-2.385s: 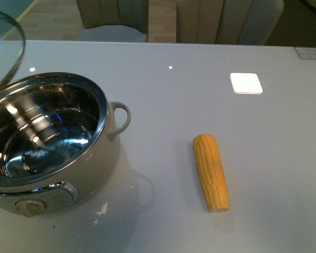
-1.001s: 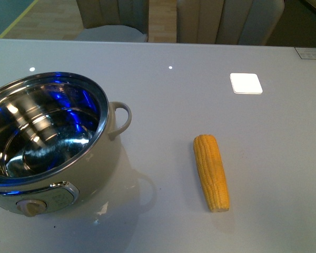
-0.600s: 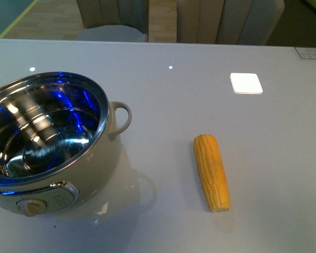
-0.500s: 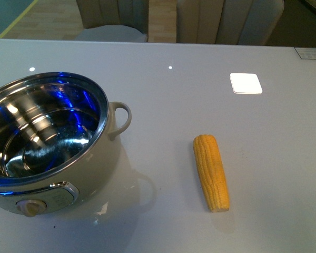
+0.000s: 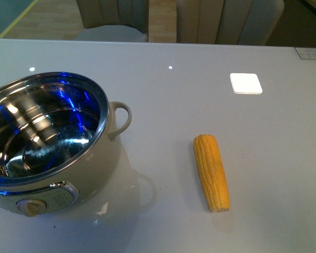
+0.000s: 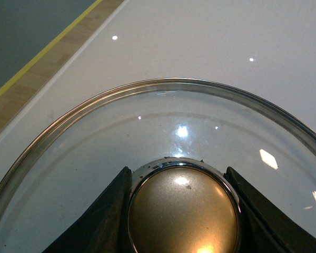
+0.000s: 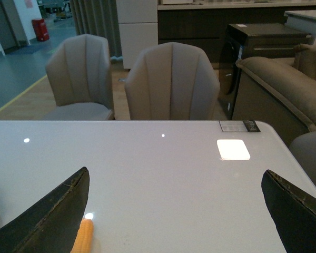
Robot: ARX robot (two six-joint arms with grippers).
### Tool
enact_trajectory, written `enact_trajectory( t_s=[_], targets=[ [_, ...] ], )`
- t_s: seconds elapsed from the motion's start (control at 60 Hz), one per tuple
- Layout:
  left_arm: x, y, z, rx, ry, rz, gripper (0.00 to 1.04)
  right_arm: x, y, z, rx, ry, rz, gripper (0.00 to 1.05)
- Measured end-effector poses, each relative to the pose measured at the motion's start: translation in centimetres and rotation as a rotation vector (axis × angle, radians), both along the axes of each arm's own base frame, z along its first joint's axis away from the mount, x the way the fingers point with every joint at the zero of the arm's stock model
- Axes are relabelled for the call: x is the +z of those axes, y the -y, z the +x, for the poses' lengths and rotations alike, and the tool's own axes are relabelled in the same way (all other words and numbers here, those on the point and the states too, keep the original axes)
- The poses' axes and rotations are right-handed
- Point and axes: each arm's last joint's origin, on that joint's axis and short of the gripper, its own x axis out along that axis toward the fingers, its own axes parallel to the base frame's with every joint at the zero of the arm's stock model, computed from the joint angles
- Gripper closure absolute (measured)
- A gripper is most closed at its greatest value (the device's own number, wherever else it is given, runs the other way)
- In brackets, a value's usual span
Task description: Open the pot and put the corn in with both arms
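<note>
I am going to put the round yellow corn [image 5: 211, 173] into the pot, and it will roll a little because the pot's steel inside [image 5: 46, 126] is smooth and curved.
The cream-white pot [image 5: 68, 174] stands uncovered at the left of the front view, its steel inside showing blue reflections. The yellow corn [image 5: 211, 172] lies on the table to the pot's right, tapered end toward the far side. In the left wrist view my left gripper [image 6: 181, 211] is shut on the lid's knob [image 6: 183, 213], with the glass lid [image 6: 147, 126] held over the table near its edge. My right gripper [image 7: 179, 211] is open above the table, and the corn's tip [image 7: 82, 237] shows by one finger. Neither arm appears in the front view.
A bright white square patch [image 5: 246, 83] lies on the table at the far right. Padded chairs [image 7: 171, 81] stand behind the far edge. A small label [image 5: 309, 52] sits at the far right corner. The wood floor with a yellow line [image 6: 42, 52] lies past the table's left edge.
The glass lid, seen at the far left of the front view 2.4 s ago, has left that view. Pot and corn have not moved.
</note>
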Motion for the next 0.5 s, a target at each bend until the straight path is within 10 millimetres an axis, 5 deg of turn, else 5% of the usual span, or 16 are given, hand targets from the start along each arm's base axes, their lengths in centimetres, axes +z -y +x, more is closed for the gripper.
enact_trajectory(
  t_s=[0.334,0.5],
  targets=[
    [-0.53,-0.1,-0.06,-0.008,-0.004,-0.011,0.6,0.0,0.0,0.0,0.0,0.0,0.0,0.09],
    [-0.31,-0.12,0.03,-0.021,0.004,-0.011,0.34,0.0,0.0,0.0,0.0,0.0,0.0,0.09]
  ],
)
